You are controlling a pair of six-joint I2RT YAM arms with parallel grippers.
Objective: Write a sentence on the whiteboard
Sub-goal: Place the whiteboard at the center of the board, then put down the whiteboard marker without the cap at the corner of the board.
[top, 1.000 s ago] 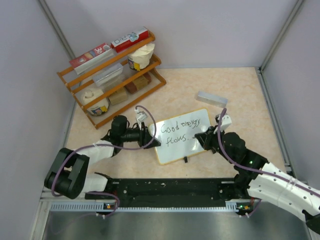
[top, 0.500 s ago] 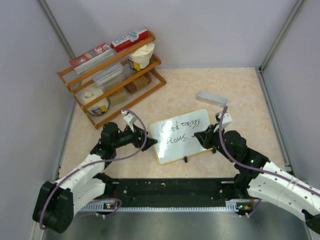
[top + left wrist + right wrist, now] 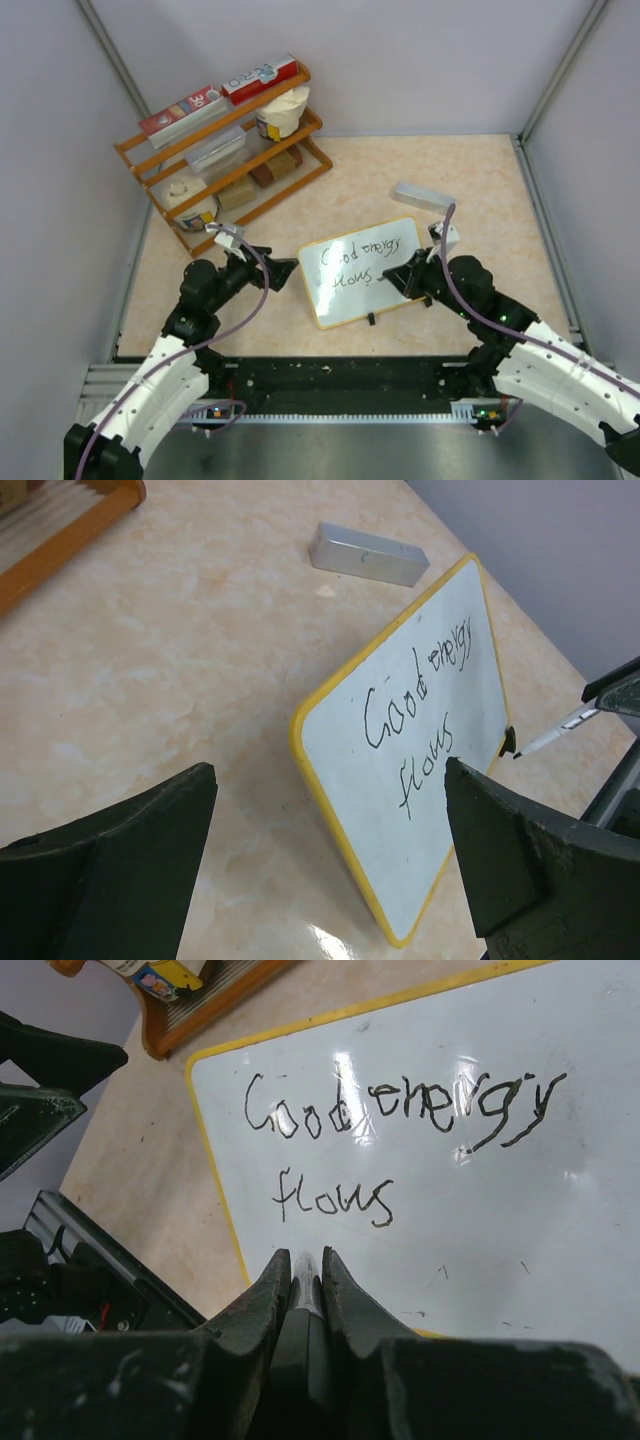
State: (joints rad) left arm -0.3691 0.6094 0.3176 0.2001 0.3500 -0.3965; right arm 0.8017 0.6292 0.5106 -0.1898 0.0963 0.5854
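Note:
The word "flows" is complete on the whiteboard, so my right gripper should go on moving the marker back before it lets go of it on the clear tabletop by the black rail.
The whiteboard stands tilted on the table, yellow-tan framed, also seen in the left wrist view and the right wrist view. The sentence in black marker reads "Good energy flows" on two lines. My left gripper is open, just left of the board's left edge and clear of it. My right gripper is shut on a thin marker at the board's right side, its tip near the lower right edge.
A small grey block lies behind the board. An orange wooden rack with boxes and tubs stands at the back left. Grey walls close in both sides, and a black rail runs along the near edge.
My left gripper has opened, let go of the board's left edge and drawn back to the left. The right gripper with the marker has barely moved.

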